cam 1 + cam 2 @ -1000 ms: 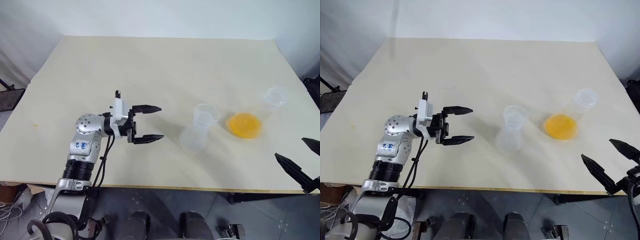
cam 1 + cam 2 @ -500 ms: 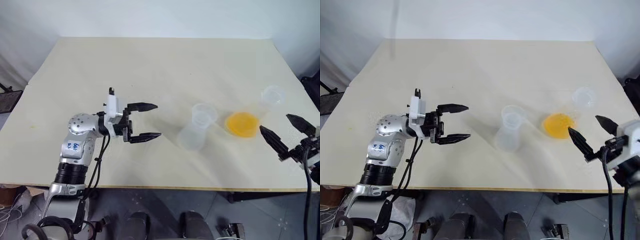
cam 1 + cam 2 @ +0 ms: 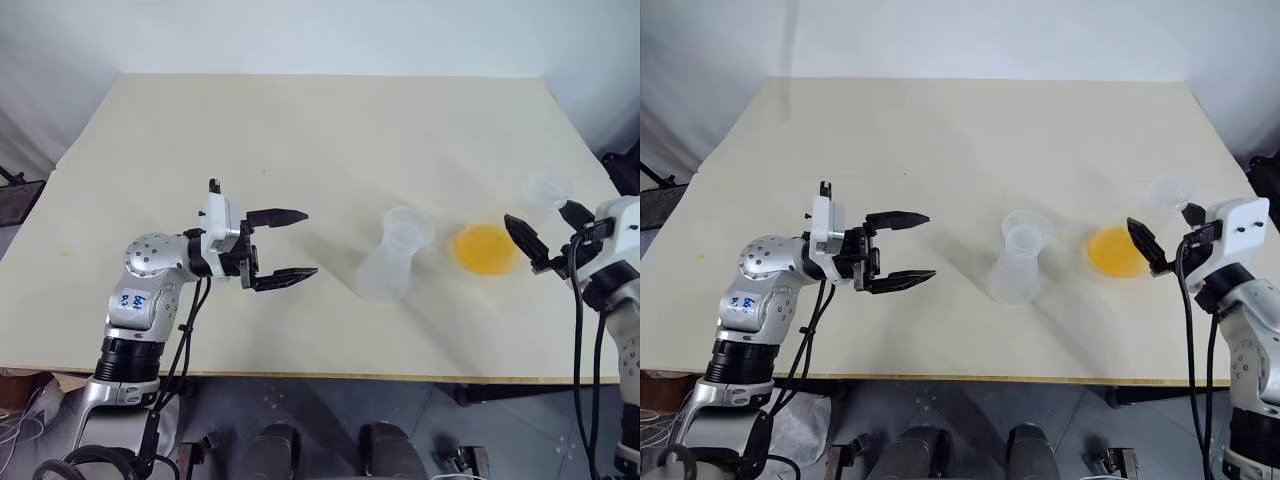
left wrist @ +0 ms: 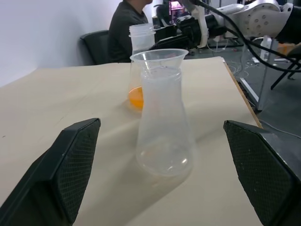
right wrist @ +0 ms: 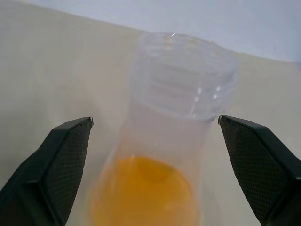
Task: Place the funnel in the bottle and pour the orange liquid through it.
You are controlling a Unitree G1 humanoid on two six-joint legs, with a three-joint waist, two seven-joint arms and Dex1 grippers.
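I expect the orange liquid point(image 3: 486, 248) to fill only the lower part of the bottle when I pour it out, because the liquid sits low in the flask's wide base point(image 3: 487, 256).
The milky bottle point(image 3: 388, 270) stands mid-table, and the see-through funnel point(image 4: 159, 57) rests in its mouth. To its right stands a clearer, long-necked flask point(image 3: 545, 190) holding the orange liquid point(image 3: 487, 249) in its base. My right gripper point(image 3: 540, 216) is open, one finger on each side of that flask's neck point(image 5: 183, 80), with no contact visible. My left gripper point(image 3: 310, 242) is open and holds nothing. It points at the bottle from the left, well apart from it.
The pale table point(image 3: 300, 130) spreads wide behind and left of the flasks. Its right edge point(image 3: 585, 140) lies close to the orange flask. The left wrist view shows a seated person point(image 4: 126, 23) and a dark chair point(image 4: 96, 44) beyond the table.
My right arm has come forward from the table's near edge until its open fingers flank the orange flask's neck. The left gripper has hardly moved and stays open.
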